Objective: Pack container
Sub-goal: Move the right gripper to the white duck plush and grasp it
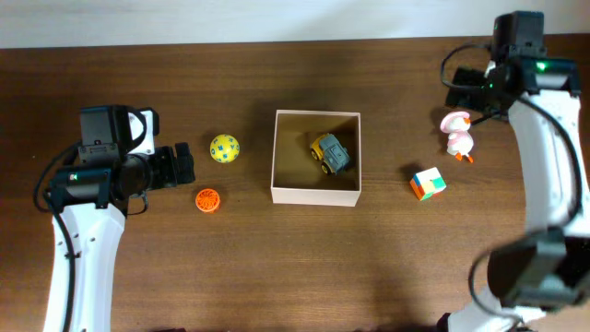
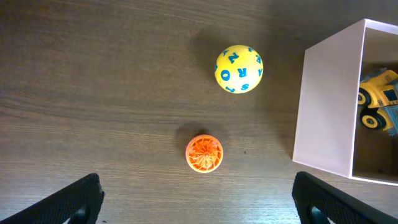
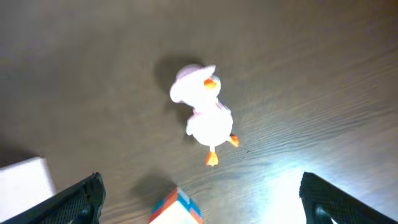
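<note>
I can see the duck (image 1: 458, 134) clear of the cube, with its narrow width lined up with my right gripper's fingers. I keep going down until they are on both sides of its body (image 1: 460, 144).
The container (image 1: 313, 195), a square shallow box with white walls and a tan inside, sits mid-table and holds a yellow and grey toy truck (image 1: 330, 152). In the left wrist view its white wall (image 2: 326, 106) and the truck (image 2: 379, 99) show at right. My left gripper (image 1: 182, 166) is open and empty, left of a yellow lettered ball (image 1: 224, 148) and an orange disc (image 1: 208, 199); the disc (image 2: 204, 153) lies ahead of the fingers (image 2: 199, 199). My right gripper (image 1: 466, 88) is open and empty, above a pink and white duck (image 1: 458, 135). The duck (image 3: 205, 112) lies on the table.
A multicoloured cube (image 1: 428, 183) lies right of the container, below the duck; its corner (image 3: 177, 208) shows between my right fingers. The yellow ball (image 2: 239, 68) lies beyond the disc. A pale wall edge runs along the table's far side.
</note>
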You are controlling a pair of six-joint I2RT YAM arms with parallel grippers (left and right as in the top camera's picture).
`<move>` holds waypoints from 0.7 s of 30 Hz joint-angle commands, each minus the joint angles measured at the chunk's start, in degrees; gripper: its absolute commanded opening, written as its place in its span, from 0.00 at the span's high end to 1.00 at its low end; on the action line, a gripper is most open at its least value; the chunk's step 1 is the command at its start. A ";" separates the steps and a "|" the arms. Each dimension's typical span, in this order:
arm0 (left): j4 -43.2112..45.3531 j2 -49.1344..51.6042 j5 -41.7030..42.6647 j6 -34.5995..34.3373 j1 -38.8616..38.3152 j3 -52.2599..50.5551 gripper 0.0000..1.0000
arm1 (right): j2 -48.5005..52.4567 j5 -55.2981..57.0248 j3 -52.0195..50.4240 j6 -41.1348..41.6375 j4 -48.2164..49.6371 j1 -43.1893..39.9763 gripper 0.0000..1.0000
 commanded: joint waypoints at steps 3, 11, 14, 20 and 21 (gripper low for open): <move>-0.07 0.24 0.61 0.72 -0.28 0.98 0.01 | 8.74 -5.09 -1.33 -6.56 1.60 -2.25 0.05; -0.07 0.24 0.63 0.72 -0.28 0.98 0.01 | 15.98 -5.11 -1.33 -6.51 3.06 -6.08 0.07; -0.07 0.24 0.61 0.72 -0.28 0.98 0.01 | 17.66 -5.31 -1.38 -6.51 2.80 -7.39 0.22; -0.07 0.24 0.61 0.72 -0.28 0.98 0.01 | 19.61 -5.35 -1.66 -6.54 1.60 -7.10 0.33; -0.07 0.24 0.61 0.72 -0.28 0.98 0.01 | 19.89 -5.40 -1.73 -6.54 1.55 -6.93 0.33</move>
